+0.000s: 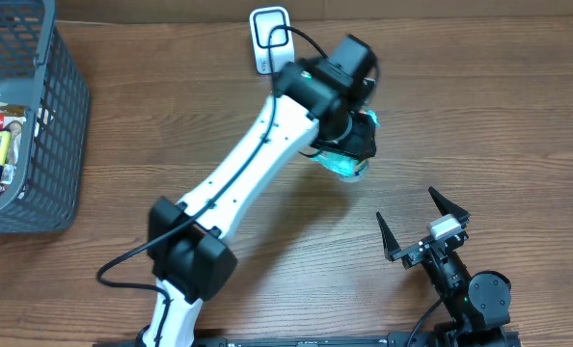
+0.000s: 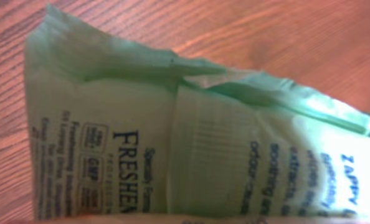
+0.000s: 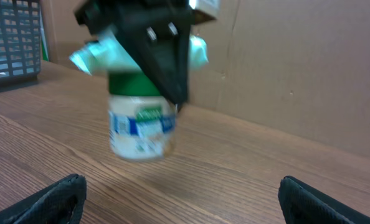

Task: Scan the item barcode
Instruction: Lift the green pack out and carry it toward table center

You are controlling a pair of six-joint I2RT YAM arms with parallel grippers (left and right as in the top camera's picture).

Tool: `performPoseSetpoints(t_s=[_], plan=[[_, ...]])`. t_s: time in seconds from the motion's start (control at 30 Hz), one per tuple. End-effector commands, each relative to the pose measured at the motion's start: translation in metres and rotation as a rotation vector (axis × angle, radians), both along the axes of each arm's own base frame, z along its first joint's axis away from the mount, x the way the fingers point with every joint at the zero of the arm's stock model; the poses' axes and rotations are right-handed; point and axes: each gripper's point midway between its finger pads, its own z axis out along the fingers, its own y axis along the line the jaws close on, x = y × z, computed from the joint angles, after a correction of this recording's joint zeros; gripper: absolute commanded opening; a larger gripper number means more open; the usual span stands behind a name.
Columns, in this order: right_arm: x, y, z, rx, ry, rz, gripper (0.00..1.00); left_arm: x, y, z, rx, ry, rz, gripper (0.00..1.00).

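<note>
The pale green pouch (image 1: pixel 342 165) is hanging clear above open tabletop (image 1: pixel 371 193) near my right gripper. My left gripper should go on lowering the pouch there until it rests, and then let go.
The item (image 1: pixel 350 167) is a pale green pouch with blue print, and it hangs above the middle of the table. My left gripper (image 1: pixel 356 143) is shut on its upper part. In the left wrist view the pouch (image 2: pixel 191 143) fills the frame with its printed side towards the camera; no barcode shows there. The right wrist view shows the item (image 3: pixel 141 127) hanging under the black left gripper (image 3: pixel 152 43), clear of the tabletop. My right gripper (image 1: pixel 406 205) stands open near the front right, empty, its fingertips (image 3: pixel 63 193) spread wide.
A white scanner-like device (image 1: pixel 270 39) lies at the back of the table. A dark grey basket (image 1: pixel 60 116) with several packets stands at the far left. A cardboard wall (image 3: pixel 309 68) rises behind the table.
</note>
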Motion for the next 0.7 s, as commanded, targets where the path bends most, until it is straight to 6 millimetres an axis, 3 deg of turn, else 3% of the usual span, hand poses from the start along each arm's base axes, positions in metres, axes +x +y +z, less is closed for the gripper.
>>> performPoseSetpoints(t_s=[0.0,0.33,0.53,0.67], plan=[[0.001,-0.002,-0.001,-0.002,-0.007,-0.012,1.00,0.010,-0.005,-0.014,0.082,-0.055,0.165,0.04],[0.001,-0.002,-0.001,-0.002,-0.007,-0.012,1.00,0.009,-0.036,-0.071,0.159,-0.050,0.361,0.04],[0.001,-0.002,-0.001,-0.002,-0.007,-0.012,1.00,0.008,-0.054,-0.106,0.173,-0.043,0.350,0.04],[0.001,-0.002,-0.001,-0.002,-0.007,-0.012,1.00,0.009,-0.062,-0.115,0.172,-0.061,0.344,0.05]])
